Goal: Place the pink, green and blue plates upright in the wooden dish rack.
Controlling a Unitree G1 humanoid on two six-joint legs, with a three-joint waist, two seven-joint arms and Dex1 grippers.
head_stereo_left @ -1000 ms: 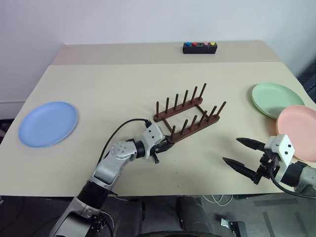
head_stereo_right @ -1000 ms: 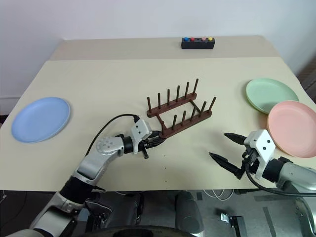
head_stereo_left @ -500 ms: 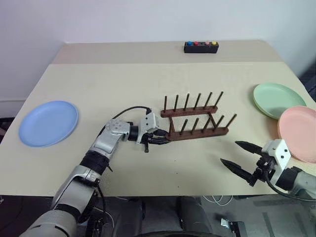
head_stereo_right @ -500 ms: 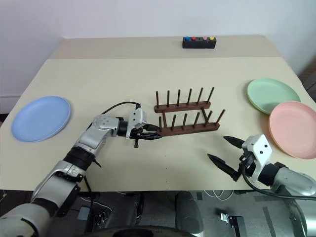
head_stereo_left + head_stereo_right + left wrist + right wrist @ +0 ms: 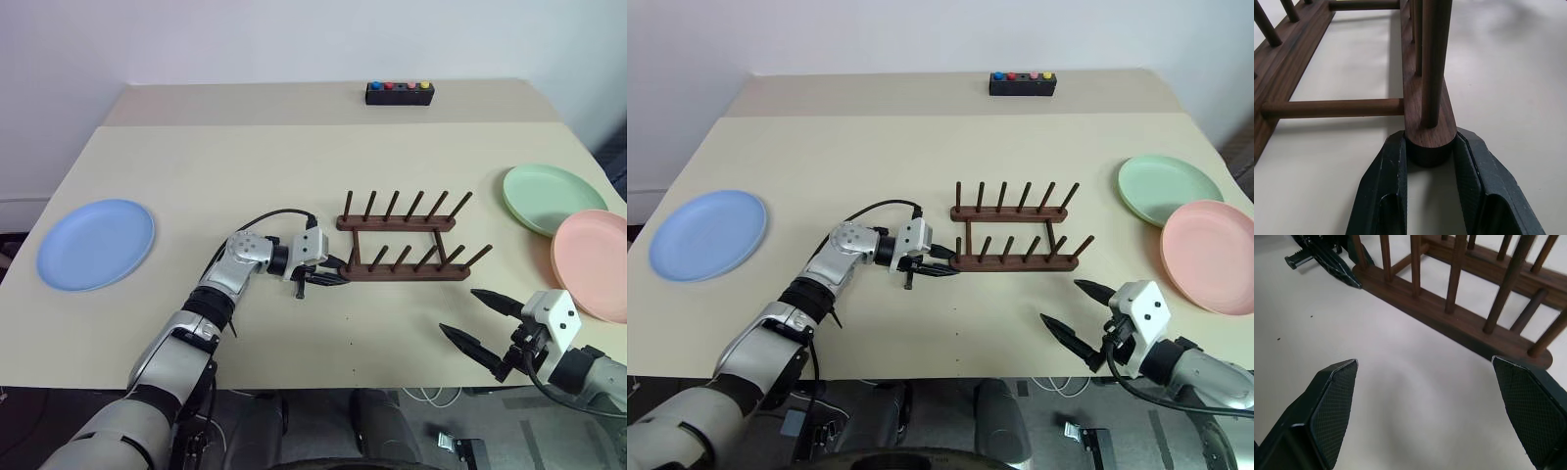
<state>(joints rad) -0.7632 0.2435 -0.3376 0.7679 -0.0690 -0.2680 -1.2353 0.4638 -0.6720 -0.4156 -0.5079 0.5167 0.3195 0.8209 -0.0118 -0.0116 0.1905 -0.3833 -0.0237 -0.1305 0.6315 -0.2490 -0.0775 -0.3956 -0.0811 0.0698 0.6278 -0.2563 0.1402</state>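
Note:
The near rail's end [image 5: 350, 274] is clamped in my left gripper. Next, I open it, shut both grippers and push the rack's front side [image 5: 409, 276] outward before placing the plates.
The wooden dish rack [image 5: 406, 247] stands mid-table, its two pegged rails running left to right. My left gripper [image 5: 334, 276] is shut on the left end of the near rail [image 5: 1428, 136], one finger on each side. The blue plate [image 5: 96, 244] lies flat at the far left. At the right edge the green plate [image 5: 545, 197] lies flat, with the pink plate [image 5: 595, 262] just in front of it. My right gripper [image 5: 484, 320] hangs open and holding nothing near the table's front edge, right of the rack and before the pink plate.
A black box with coloured buttons [image 5: 398, 93] sits at the back of the table. Bare tabletop [image 5: 225, 166] spreads between the blue plate and the rack. A black cable [image 5: 277, 216] loops over my left wrist.
My left gripper, shut on the rail end, has swung the rack from a diagonal to lie level across the table and carried it rightward. The right gripper sank slightly toward the front edge.

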